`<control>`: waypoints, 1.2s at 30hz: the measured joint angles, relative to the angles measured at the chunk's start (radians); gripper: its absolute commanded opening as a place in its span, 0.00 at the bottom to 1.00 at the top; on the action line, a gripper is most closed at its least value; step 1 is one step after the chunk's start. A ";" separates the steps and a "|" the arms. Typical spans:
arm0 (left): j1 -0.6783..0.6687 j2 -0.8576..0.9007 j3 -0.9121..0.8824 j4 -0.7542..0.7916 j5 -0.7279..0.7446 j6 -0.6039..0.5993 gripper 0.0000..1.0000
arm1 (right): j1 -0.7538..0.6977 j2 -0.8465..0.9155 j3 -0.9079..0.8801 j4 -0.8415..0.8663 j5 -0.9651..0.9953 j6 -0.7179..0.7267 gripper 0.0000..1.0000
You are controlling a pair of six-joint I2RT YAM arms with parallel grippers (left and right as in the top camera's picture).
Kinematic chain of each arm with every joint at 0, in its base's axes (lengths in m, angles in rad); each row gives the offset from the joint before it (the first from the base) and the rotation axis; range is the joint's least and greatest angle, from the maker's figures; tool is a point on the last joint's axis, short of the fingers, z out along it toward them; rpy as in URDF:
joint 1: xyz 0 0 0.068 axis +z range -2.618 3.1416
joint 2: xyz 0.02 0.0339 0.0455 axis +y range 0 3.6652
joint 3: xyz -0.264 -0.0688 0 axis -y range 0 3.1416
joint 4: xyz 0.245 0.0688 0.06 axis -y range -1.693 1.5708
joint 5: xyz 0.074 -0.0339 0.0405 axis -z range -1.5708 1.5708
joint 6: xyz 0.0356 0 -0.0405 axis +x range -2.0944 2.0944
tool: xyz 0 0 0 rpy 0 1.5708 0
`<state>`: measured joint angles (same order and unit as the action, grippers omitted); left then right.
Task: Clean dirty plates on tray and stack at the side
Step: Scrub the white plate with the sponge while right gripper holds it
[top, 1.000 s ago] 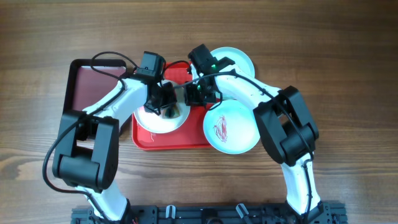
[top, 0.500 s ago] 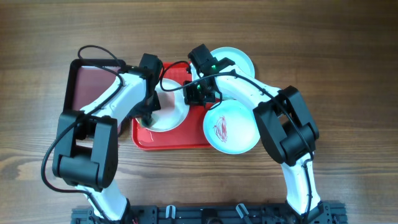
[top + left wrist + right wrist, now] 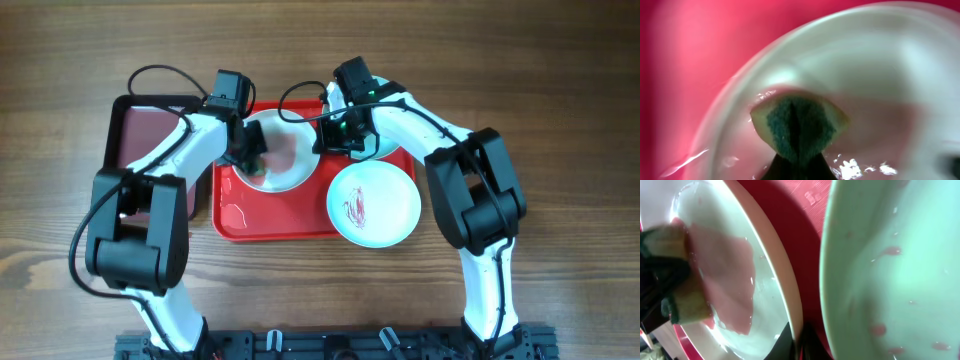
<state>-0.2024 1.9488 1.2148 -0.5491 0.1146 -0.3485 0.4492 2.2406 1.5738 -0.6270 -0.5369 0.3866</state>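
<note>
The sponge is at the white plate's edge and there is pink smear across the plate's middle (image 3: 281, 158), so I should use my left gripper to wipe back toward the plate's edge in my right gripper (image 3: 311, 163).
A white plate (image 3: 285, 160) lies on the red tray (image 3: 270, 225), wet with a pink smear. My left gripper (image 3: 250, 160) is shut on a green and yellow sponge (image 3: 797, 127) that presses on this plate (image 3: 880, 75). My right gripper (image 3: 330, 138) is shut on the plate's right rim (image 3: 785, 290). A light blue plate (image 3: 890, 265) with pink spots lies just right of it, mostly under my right arm (image 3: 388, 150). A third plate (image 3: 372, 205) with a red scribble sits at the tray's front right corner.
A dark maroon black-rimmed tray (image 3: 145, 125) lies left of the red tray, under my left arm. Bare wooden table (image 3: 560, 120) surrounds both trays. Water shines on the red tray's front left part (image 3: 235, 210).
The white plate has slid toward the back of the red tray. My left gripper with the sponge moved across the plate. My right gripper moved back and right with the rim.
</note>
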 measured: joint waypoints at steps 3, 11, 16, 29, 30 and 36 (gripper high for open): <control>0.000 0.052 0.011 0.113 0.250 0.068 0.04 | -0.001 0.000 0.000 0.000 0.002 0.000 0.04; 0.030 0.063 0.029 -0.074 0.356 0.012 0.04 | 0.034 0.000 -0.002 -0.031 -0.023 -0.031 0.04; 0.032 0.084 0.006 -0.034 0.536 0.025 0.04 | 0.062 0.000 -0.003 -0.006 -0.020 -0.011 0.04; 0.070 0.044 0.089 -0.179 0.055 -0.137 0.04 | 0.080 0.001 -0.003 0.019 -0.006 0.009 0.04; 0.087 0.042 0.096 -0.201 0.003 -0.137 0.04 | 0.080 0.001 -0.003 0.018 -0.006 0.009 0.04; 0.073 0.040 0.112 -0.437 -0.122 -0.137 0.04 | 0.086 0.001 -0.003 0.011 -0.018 -0.003 0.04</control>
<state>-0.1295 1.9892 1.3266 -0.9863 -0.0071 -0.4850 0.5350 2.2414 1.5703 -0.6163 -0.5552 0.3836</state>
